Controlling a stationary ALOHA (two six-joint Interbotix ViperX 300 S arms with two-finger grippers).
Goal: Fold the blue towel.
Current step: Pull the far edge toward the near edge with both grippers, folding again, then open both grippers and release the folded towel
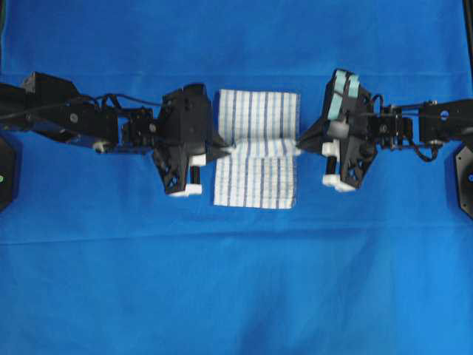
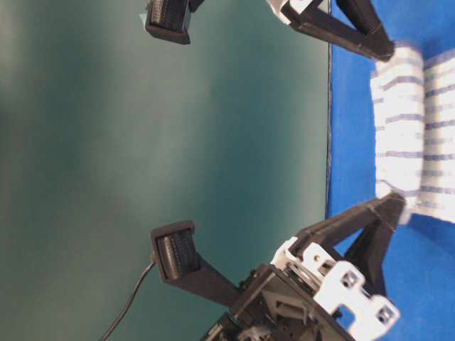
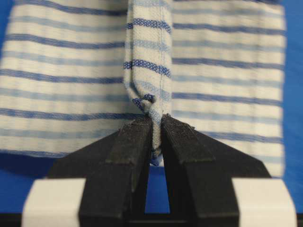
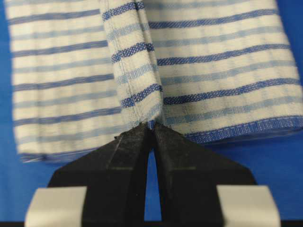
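The towel's raised fold (image 1: 264, 148) is straight and parallel to the towel's near edge (image 1: 254, 205), so my right gripper goes on moving the fold toward that edge until the two line up, and then lets go.
The towel (image 1: 257, 148), white with thin blue stripes, lies in the middle of the table, with a raised ridge running across its middle from side to side. My left gripper (image 1: 225, 149) is shut on the towel's left edge at that ridge; in the left wrist view the pinched fold (image 3: 150, 71) stands up between the black fingertips (image 3: 135, 137). My right gripper (image 1: 299, 146) is shut on the opposite edge, and the right wrist view shows the ridge (image 4: 135, 66) running up from its closed tips. In the table-level view both grippers hold the towel (image 2: 416, 135) lifted at its middle.
A large plain blue cloth (image 1: 236, 281) covers the whole table under the towel. Both black arms (image 1: 66, 118) (image 1: 421, 129) reach in from the left and right edges. A dark green wall (image 2: 142, 142) fills the background in the table-level view.
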